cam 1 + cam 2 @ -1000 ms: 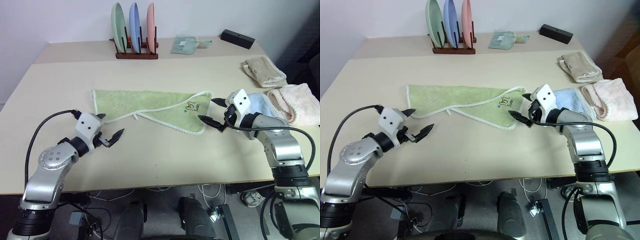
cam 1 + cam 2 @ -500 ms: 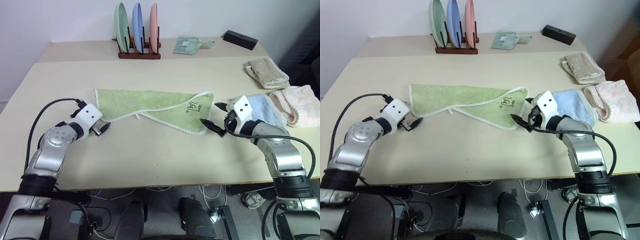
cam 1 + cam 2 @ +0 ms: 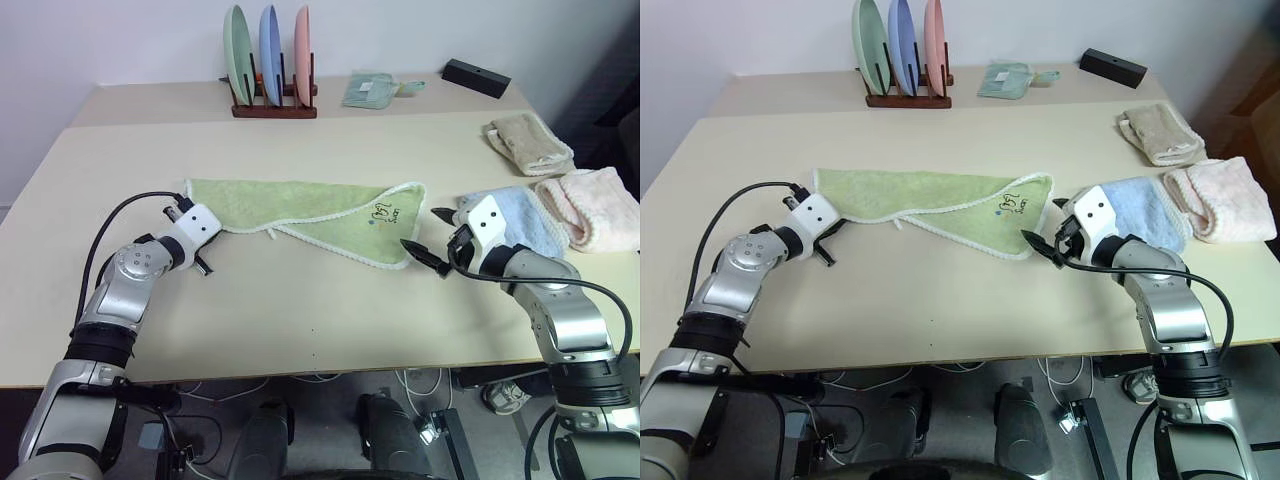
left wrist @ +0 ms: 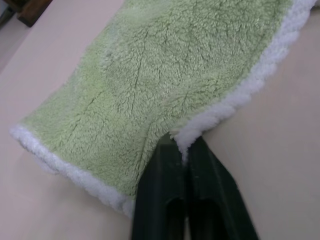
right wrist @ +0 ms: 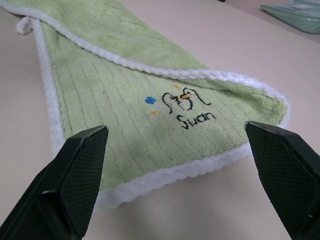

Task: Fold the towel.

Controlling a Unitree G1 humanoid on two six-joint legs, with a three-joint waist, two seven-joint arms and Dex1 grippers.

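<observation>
My gripper will straighten the light green towel (image 3: 290, 203) into an even piece when it stretches the towel, because the towel's white edging (image 3: 312, 219) curves loosely across the lower layer.
The light green towel (image 3: 300, 212) with white edging lies flat across the middle of the beige table (image 3: 300, 310), folded over on a slant, its dark printed mark near the right corner (image 5: 186, 102). My left gripper (image 3: 207, 242) is at the towel's left front edge, and in the left wrist view its fingers (image 4: 192, 165) are shut on the white edging (image 4: 220, 110). My right gripper (image 3: 432, 238) stands open just right of the towel's right corner, with nothing between its wide-apart fingers (image 5: 80, 175).
Folded light blue (image 3: 520, 218), pink (image 3: 592, 205) and beige (image 3: 528, 142) towels lie at the right. A wooden rack with three plates (image 3: 268, 70), a pale green packet (image 3: 370, 90) and a black box (image 3: 476, 77) stand at the back.
My left arm moved forward to the towel's left front edge and its gripper shut on the edging. The right gripper stayed open by the right corner.
</observation>
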